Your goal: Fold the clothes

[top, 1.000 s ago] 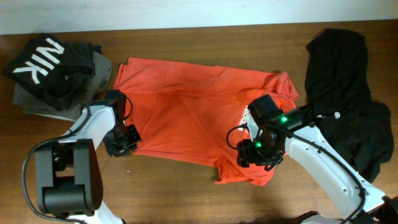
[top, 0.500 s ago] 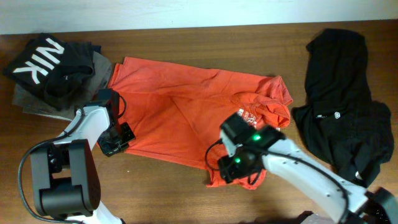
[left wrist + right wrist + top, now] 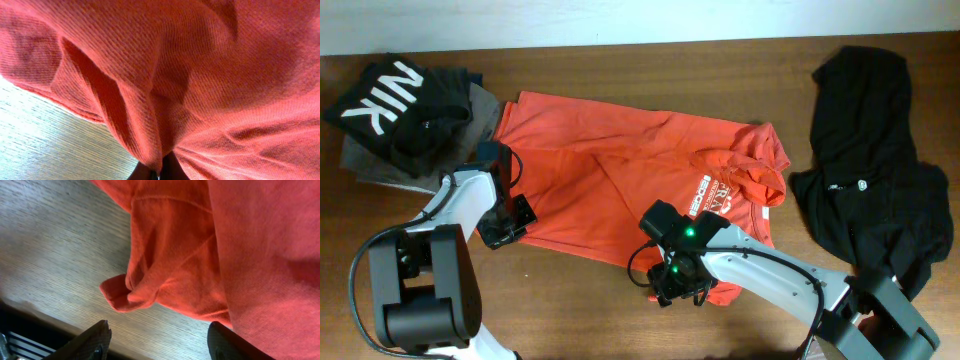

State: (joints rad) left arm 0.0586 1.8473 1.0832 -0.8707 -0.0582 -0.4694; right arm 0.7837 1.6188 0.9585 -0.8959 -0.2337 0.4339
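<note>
The T-shirt's front edge (image 3: 582, 251) is in my left gripper with its crumpled end loose, so my right gripper should pinch that end (image 3: 146, 286) before both fold the edge outward.
The red-orange T-shirt (image 3: 610, 185) lies spread across the middle of the table. Its right side is folded over, so the white lettering (image 3: 705, 195) shows. My left gripper (image 3: 505, 225) is at the shirt's lower left edge and is shut on a fold of its fabric (image 3: 150, 125). My right gripper (image 3: 672, 282) is at the shirt's front hem. In the right wrist view its jaws (image 3: 162, 340) are open and empty over bare wood, just short of a crumpled corner of the shirt (image 3: 130, 292). The black garment (image 3: 865, 170) with a small white logo lies at the right.
A black top with "NIK" letters (image 3: 395, 100) lies on a grey garment (image 3: 370, 160) at the back left. The table's front edge (image 3: 30, 315) is close to my right gripper. The wooden tabletop (image 3: 570, 310) shows in front of the shirt.
My right gripper has moved left and toward the front along the shirt's hem. My right gripper's move uncovered the lettering on the shirt's folded right side. My left gripper shifted slightly left with the fabric.
</note>
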